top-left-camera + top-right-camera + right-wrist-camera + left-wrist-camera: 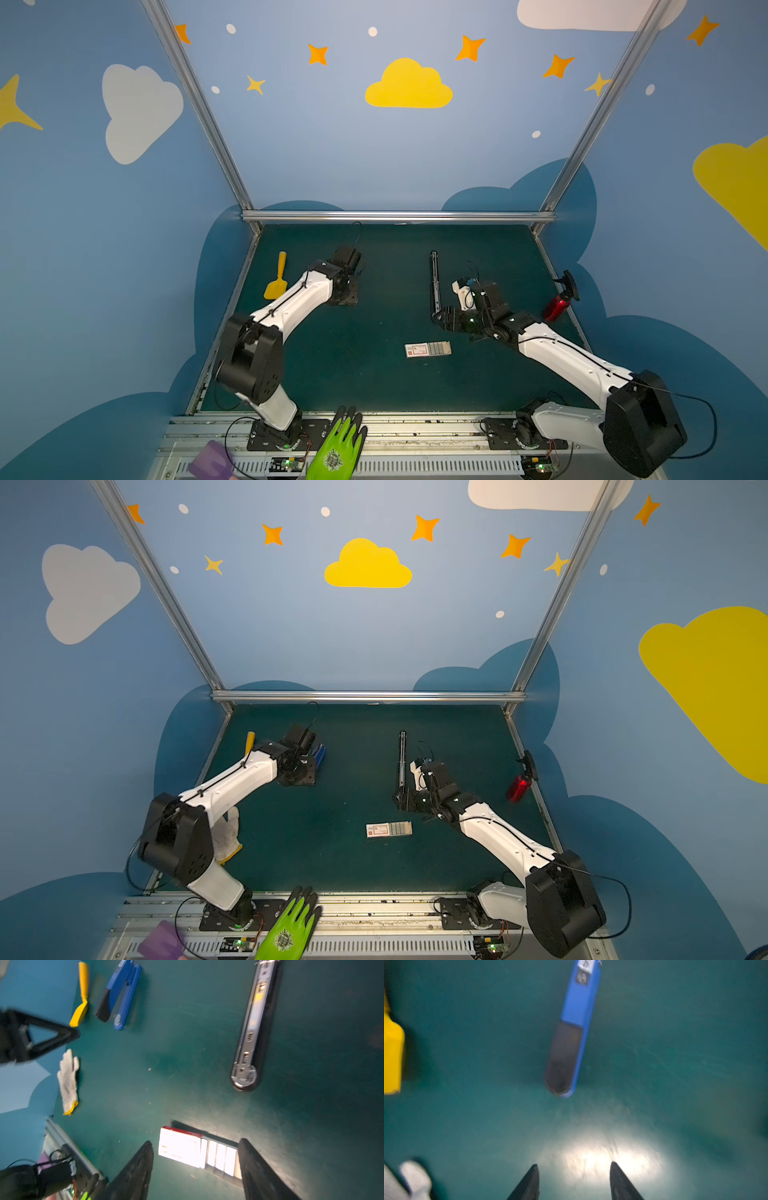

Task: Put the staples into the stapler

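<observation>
The black bar [435, 280] is close to my right gripper and far from my left gripper. My right gripper should first move the bar toward the middle [406, 298].
The blue stapler [572, 1028] lies on the green mat at the far left, blurred in the left wrist view and partly hidden behind the left wrist in a top view [320, 755]. My left gripper [574, 1164] is open and empty, a short way back from the stapler's black end. The staples sit in their white red-labelled box [428, 349] mid-table, its drawer slid partly out and showing silvery strips [220, 1156]. My right gripper [195, 1141] hangs open over the box, holding nothing, and in a top view [437, 319] it is just behind the box.
A long black bar with a silver metal channel [434, 282] lies behind the right gripper. A yellow scraper [276, 282] is beside the stapler, a white glove [228, 833] under the left arm, a red spray bottle [559, 303] at the right edge, and a green glove [338, 444] on the front rail.
</observation>
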You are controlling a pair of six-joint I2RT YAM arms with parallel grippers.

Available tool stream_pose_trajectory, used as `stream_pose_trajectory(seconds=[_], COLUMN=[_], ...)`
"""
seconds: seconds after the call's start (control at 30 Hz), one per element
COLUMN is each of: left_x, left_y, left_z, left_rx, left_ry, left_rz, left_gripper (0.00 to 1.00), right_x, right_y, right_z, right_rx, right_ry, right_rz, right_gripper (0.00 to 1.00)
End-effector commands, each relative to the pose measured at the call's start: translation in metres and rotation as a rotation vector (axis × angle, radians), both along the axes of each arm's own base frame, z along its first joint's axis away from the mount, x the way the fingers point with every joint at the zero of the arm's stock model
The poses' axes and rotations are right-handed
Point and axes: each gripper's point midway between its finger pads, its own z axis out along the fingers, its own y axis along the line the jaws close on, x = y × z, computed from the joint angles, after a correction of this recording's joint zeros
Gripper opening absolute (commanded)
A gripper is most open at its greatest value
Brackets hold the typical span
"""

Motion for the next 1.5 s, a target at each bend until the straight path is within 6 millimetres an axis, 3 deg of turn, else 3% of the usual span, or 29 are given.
stream_pose_trajectory(seconds=[0.0, 0.2, 0.47, 0.77, 0.97, 1.27, 1.47], left_x=[-0.012, -0.042, -0.062, -0.064, -0.066, -0.067, -0.068], left_y=[-0.029, -0.066, -0.088, -0.081, -0.078, -0.074, -0.070], left_z=[0.001, -0.007, -0.026, -0.025, -0.029, -0.036, -0.035], left_rx=[-0.145, -0.332, -0.348, -0.301, -0.300, -0.280, -0.272], left_ry=[-0.080, -0.167, -0.148, -0.160, -0.161, -0.154, -0.162], left_rz=[-0.022, -0.069, -0.105, -0.093, -0.088, -0.078, -0.072], left_gripper=[0.54, 0.54, 0.54, 0.54, 0.54, 0.54, 0.54], right_x=[0.011, 0.027, 0.066, 0.111, 0.128, 0.136, 0.133], right_y=[-0.018, -0.029, -0.022, -0.010, -0.002, 0.015, 0.024], right_z=[0.006, -0.007, -0.024, -0.057, -0.073, -0.087, -0.096], right_rx=[-0.075, -0.126, -0.210, -0.325, -0.349, -0.329, -0.348], right_ry=[-0.029, 0.016, 0.119, 0.304, 0.359, 0.422, 0.454], right_rz=[-0.055, -0.129, -0.165, -0.183, -0.195, -0.164, -0.150], right_gripper=[0.66, 0.65, 0.63, 0.59, 0.50, 0.31, 0.28])
